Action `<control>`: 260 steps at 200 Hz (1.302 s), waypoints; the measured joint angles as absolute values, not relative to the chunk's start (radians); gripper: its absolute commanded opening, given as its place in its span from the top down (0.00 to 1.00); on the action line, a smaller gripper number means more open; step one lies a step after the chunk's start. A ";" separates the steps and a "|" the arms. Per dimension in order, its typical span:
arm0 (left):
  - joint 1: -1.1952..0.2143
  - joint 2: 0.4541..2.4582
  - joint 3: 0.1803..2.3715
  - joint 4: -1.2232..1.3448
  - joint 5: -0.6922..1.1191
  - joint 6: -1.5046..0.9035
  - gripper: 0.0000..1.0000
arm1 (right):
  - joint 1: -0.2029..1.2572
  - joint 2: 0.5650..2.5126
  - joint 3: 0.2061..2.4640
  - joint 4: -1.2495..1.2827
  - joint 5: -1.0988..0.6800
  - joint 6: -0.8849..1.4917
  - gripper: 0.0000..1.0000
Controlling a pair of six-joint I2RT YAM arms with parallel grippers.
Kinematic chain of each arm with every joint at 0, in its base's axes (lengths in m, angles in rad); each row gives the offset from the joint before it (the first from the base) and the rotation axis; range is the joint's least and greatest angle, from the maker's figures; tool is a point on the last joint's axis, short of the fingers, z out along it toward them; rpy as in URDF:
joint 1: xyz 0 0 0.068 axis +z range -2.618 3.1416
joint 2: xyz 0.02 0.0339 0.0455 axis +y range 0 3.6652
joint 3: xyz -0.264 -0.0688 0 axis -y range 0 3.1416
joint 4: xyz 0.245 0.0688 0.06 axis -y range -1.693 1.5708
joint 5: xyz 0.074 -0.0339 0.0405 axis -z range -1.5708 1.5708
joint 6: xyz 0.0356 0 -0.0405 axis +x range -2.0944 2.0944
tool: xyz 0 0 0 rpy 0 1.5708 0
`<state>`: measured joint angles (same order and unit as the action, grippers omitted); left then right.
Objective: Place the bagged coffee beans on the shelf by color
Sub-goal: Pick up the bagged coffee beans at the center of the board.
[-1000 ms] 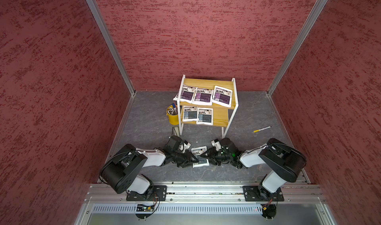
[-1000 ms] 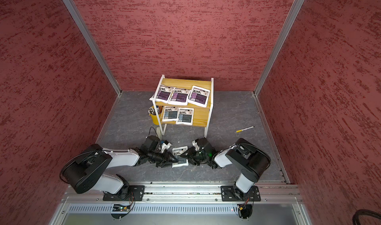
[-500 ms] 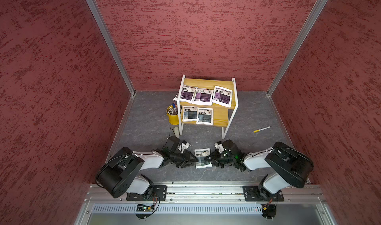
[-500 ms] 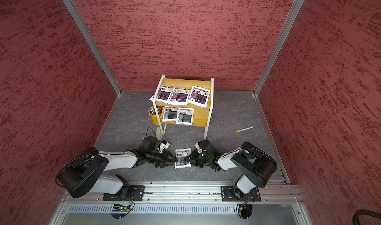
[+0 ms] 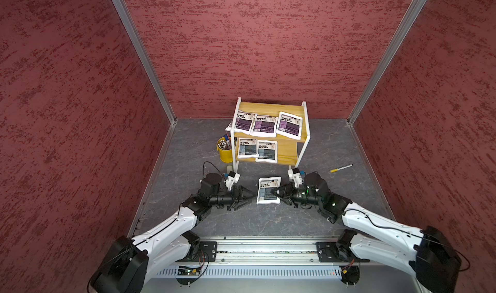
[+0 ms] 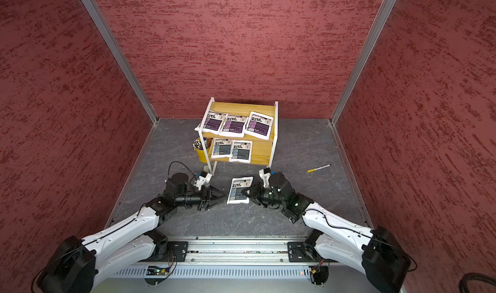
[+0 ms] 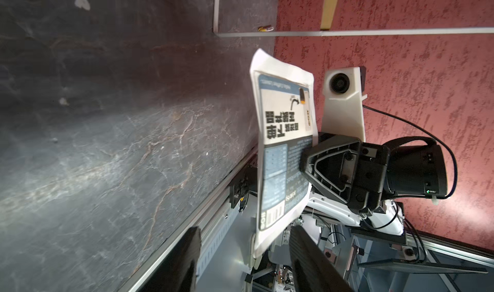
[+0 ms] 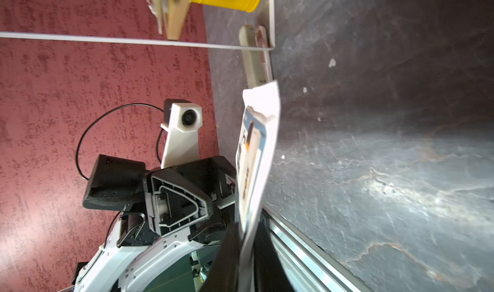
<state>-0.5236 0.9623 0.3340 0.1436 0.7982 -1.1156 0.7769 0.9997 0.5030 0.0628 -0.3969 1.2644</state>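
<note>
The grey-blue pouch's loose edge point(image 5: 258, 191) sticks straight out from my right gripper. The pouch point(image 5: 269, 190) will stay flat when I carry it by its other edge.
My right gripper point(image 5: 275, 192) point(image 8: 244, 229) is shut on the edge of a grey-blue bagged coffee beans pouch point(image 5: 268, 191) point(image 6: 239, 191) point(image 8: 254, 157), holding it label-up just above the floor. The left gripper point(image 5: 251, 195) point(image 7: 244, 231) stands open beside the pouch's point(image 7: 283, 154) opposite edge, not touching it. Behind them is the shelf point(image 5: 268, 109) point(image 6: 241, 107). Its upper board carries three purple bags point(image 5: 264, 125). Two grey-blue bags point(image 5: 247, 148) lie on the left of the lower board.
A yellow pen bucket point(image 5: 225, 154) stands left of the shelf, with a pale oblong case point(image 5: 229, 168) on the floor by the shelf's front left leg. A yellow pen point(image 5: 341, 168) lies on the floor to the right. Red walls enclose the grey floor.
The left gripper has opened, let go of the pouch and drawn back to the left. The right gripper has shut on the pouch's edge and now holds it alone.
</note>
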 measured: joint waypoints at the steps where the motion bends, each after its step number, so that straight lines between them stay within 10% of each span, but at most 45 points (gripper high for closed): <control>1: -0.524 0.962 0.335 0.145 0.798 -1.118 0.43 | 0.777 0.999 0.505 0.060 -0.396 1.264 0.86; 105: -0.617 1.023 0.453 0.337 0.670 -1.287 0.45 | 0.776 0.969 0.677 -0.058 -0.318 1.206 0.86; 260: -0.646 1.050 0.459 0.392 0.628 -1.312 0.92 | 0.775 0.973 0.681 -0.082 -0.302 1.196 0.67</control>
<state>-0.6456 1.0500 0.4591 0.3920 0.6285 -1.3125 0.7746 0.9726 0.6807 -0.0818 -0.3016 1.1965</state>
